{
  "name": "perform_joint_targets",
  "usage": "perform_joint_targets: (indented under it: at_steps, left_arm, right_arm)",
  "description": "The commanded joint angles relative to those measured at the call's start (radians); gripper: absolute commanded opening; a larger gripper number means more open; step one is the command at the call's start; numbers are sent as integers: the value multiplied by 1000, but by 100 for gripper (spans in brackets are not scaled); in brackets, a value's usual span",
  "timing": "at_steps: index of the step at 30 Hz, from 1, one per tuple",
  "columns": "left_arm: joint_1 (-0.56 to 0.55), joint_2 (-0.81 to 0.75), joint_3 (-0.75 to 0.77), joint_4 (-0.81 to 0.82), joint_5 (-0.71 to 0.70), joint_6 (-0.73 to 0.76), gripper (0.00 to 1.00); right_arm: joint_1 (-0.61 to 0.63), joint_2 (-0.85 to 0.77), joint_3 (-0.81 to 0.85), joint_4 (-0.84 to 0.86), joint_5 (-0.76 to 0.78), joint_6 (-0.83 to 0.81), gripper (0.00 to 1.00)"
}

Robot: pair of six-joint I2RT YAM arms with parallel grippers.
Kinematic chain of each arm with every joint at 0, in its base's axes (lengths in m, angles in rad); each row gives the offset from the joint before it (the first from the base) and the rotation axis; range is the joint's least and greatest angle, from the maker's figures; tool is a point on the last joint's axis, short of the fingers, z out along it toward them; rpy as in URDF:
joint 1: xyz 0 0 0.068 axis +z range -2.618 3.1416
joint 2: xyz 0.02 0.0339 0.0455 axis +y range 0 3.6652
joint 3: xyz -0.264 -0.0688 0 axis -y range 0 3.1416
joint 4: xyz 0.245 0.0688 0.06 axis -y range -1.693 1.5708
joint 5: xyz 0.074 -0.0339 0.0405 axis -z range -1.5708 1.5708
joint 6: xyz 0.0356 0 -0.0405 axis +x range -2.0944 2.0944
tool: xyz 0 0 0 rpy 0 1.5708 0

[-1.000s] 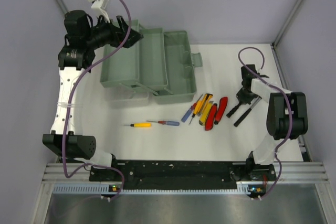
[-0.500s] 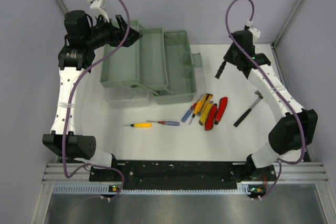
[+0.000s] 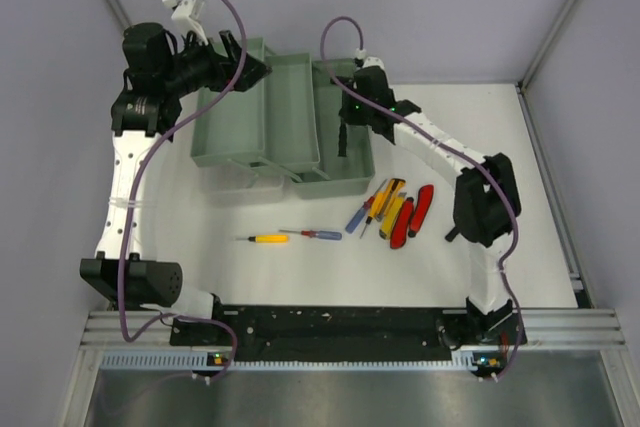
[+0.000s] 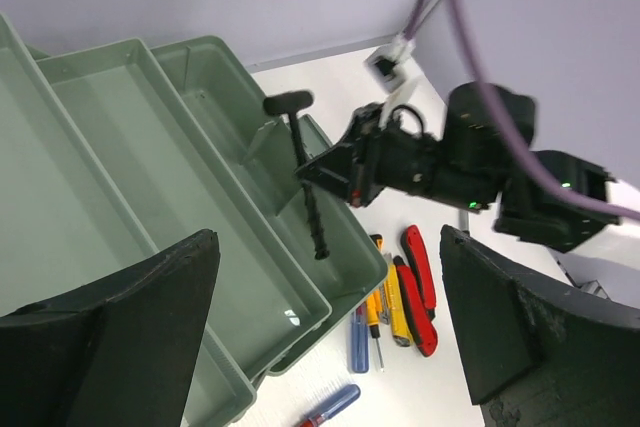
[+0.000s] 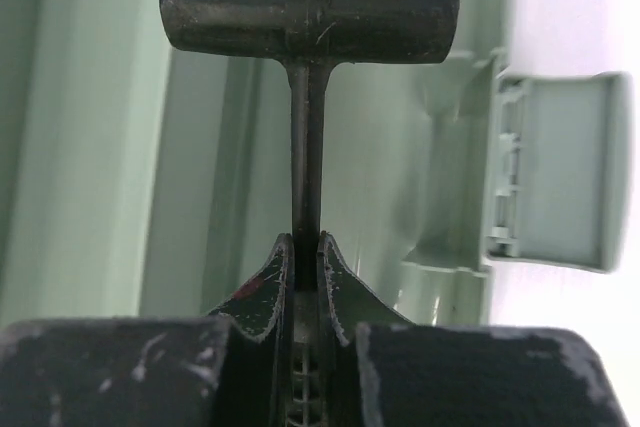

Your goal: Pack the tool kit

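Note:
The black hammer's handle [image 3: 343, 141] lies along the length of the tool kit's open section. My right gripper keeps lowering the hammer to the section's bottom [image 3: 329, 135] and then lets go.
The sage-green toolbox [image 3: 235, 137] stands open at the back left, its trays spread. My right gripper [image 3: 350, 115] is shut on the shaft of a black hammer [image 3: 343, 139] and holds it over the box's right compartment. In the right wrist view the fingers [image 5: 262, 287] pinch the shaft below the hammer head [image 5: 310, 12]. The left wrist view shows the hammer [image 4: 305, 182] held level above the compartment. My left gripper [image 3: 250, 67] is open and empty above the box's back left edge, with its fingers [image 4: 130, 327] wide apart over the trays [image 4: 120, 177].
On the table lie a yellow screwdriver [image 3: 265, 238], a red-and-blue screwdriver [image 3: 312, 234], a blue screwdriver [image 3: 358, 215], yellow utility knives [image 3: 392, 205] and red utility knives [image 3: 415, 212]. A second hammer [image 3: 453, 235] is mostly hidden under my right forearm. The box's latch tab [image 5: 560, 167] juts right.
My right gripper took one hammer from the table at the right, lifted it, and swung left to over the toolbox's right compartment. The left arm has not moved.

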Motion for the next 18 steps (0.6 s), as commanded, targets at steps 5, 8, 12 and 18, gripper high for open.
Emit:
perform_joint_targets:
  at_steps: [5, 8, 12, 18]
  left_arm:
    - [4, -44, -10, 56, -2, -10, 94]
    - [4, -39, -8, 59, 2, -13, 94]
    - [4, -39, -15, 61, -2, -14, 94]
    - [4, -36, -19, 64, 1, -18, 94]
  right_arm:
    - [24, 158, 130, 49, -66, -90, 0]
    - [30, 222, 171, 29, -61, -115, 0]
    - [35, 284, 208, 5, -15, -129, 0]
    - [38, 356, 257, -7, 35, -140, 1]
